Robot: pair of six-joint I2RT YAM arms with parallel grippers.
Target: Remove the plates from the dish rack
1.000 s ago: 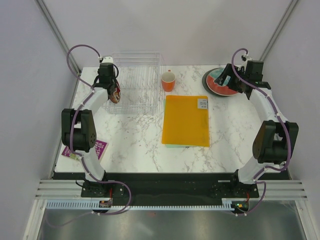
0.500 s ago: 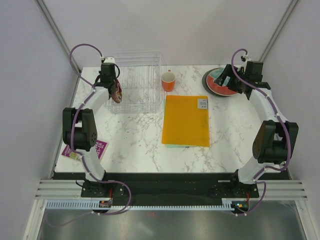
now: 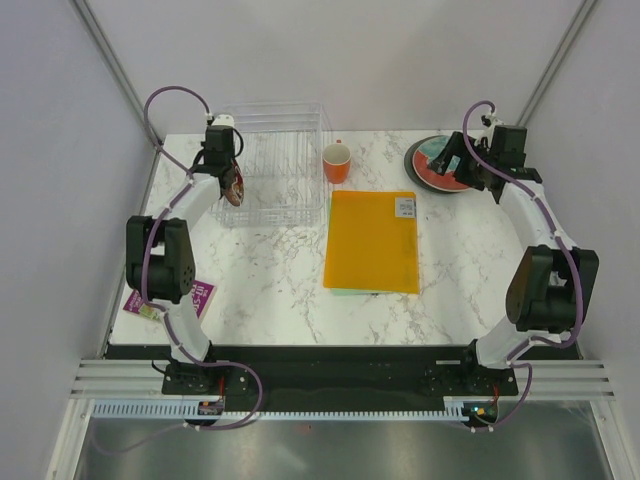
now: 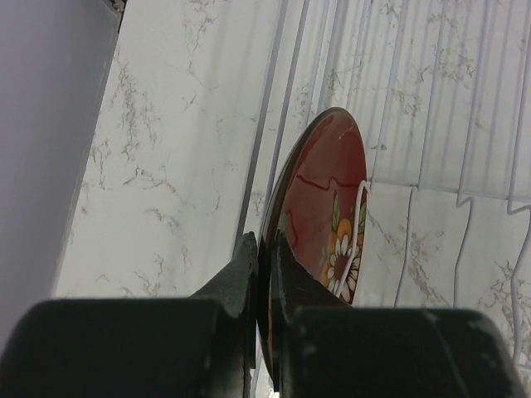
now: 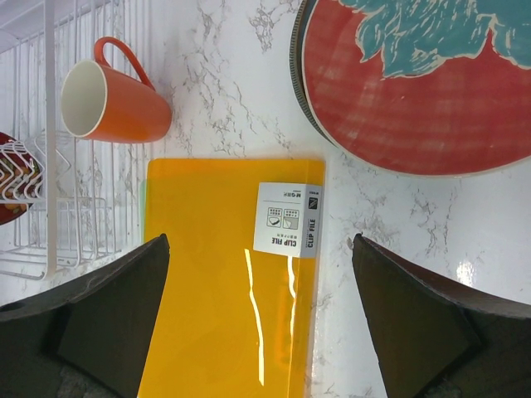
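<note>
My left gripper is shut on one rim of the dark red plate (image 4: 286, 195), so my open right gripper should keep moving toward the plate and close on the opposite rim (image 3: 236, 202).
The clear dish rack (image 3: 275, 160) stands at the back left of the table. My left gripper (image 3: 230, 172) is shut on the rim of a dark red plate (image 4: 319, 207) with a flower pattern, held on edge at the rack's left side; the plate also shows in the top view (image 3: 234, 187). A red plate with a teal pattern (image 5: 423, 83) lies on top of a stack of plates (image 3: 436, 163) at the back right. My right gripper (image 5: 261, 249) is open and empty, hovering near that stack (image 3: 470, 165) above the folder's corner.
An orange cup (image 3: 337, 162) stands between the rack and the plate stack. A flat orange-yellow folder (image 3: 372, 240) lies mid-table. A purple booklet (image 3: 197, 298) lies at the left edge. The rack's white wire dividers (image 5: 50, 141) show at the left of the right wrist view.
My left gripper has moved slightly to the right and closed on the dark red plate. The right arm has barely moved.
</note>
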